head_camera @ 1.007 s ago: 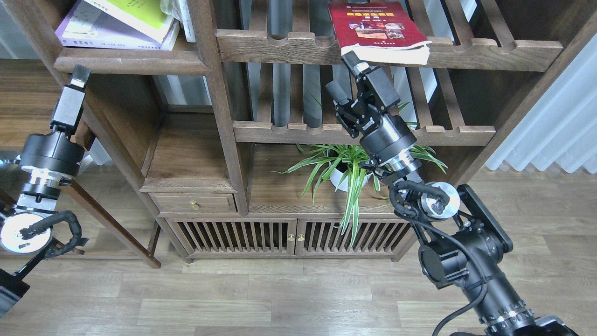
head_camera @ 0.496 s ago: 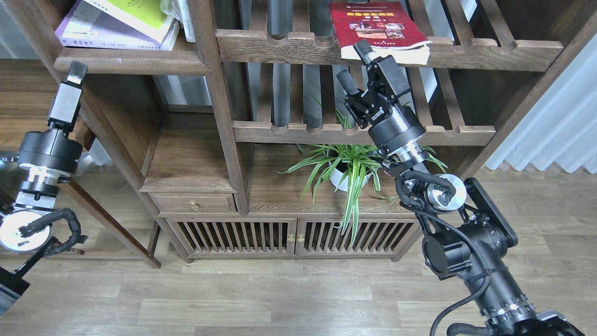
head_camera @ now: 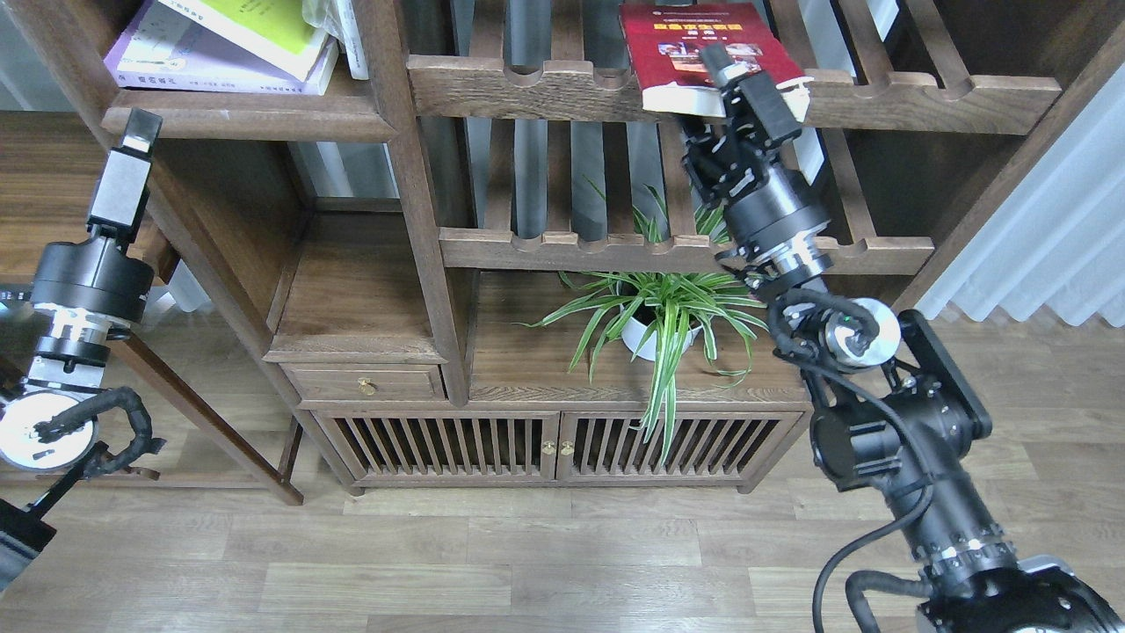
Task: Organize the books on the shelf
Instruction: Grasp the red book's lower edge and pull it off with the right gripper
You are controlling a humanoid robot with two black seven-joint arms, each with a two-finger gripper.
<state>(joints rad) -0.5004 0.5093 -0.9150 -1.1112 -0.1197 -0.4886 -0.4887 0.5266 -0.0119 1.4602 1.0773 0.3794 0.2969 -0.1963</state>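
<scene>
The dark red book's near edge (head_camera: pixel 680 100) is sticking straight out past the notched bar, so I expect the dark red book to come away flat and closed when I lift it.
The dark red book (head_camera: pixel 677 44) lies flat on the upper slatted rack, its near edge overhanging the notched rail. My right gripper (head_camera: pixel 704 98) is open around that near edge. One of its fingers (head_camera: pixel 714 58) lies over the cover and the other sits below the rail, mostly hidden. The pale lilac-white book (head_camera: pixel 176 66) lies on the solid shelf (head_camera: pixel 246 121) at upper left, with the yellow-green book (head_camera: pixel 255 25) stacked on it. My left gripper (head_camera: pixel 141 132) points up just under the shelf's left front corner. It is seen edge-on with nothing visibly in it.
A potted spider plant (head_camera: pixel 655 312) stands on the cabinet top beneath my right arm. A second slatted rack (head_camera: pixel 545 248) crosses between the plant and the red book. An upright post (head_camera: pixel 395 132) separates the shelf from the racks. White curtains (head_camera: pixel 1046 255) hang at the right.
My right gripper has risen up and to the right, from below the rail to the red book's near edge, one finger now over its cover. My left arm has barely moved.
</scene>
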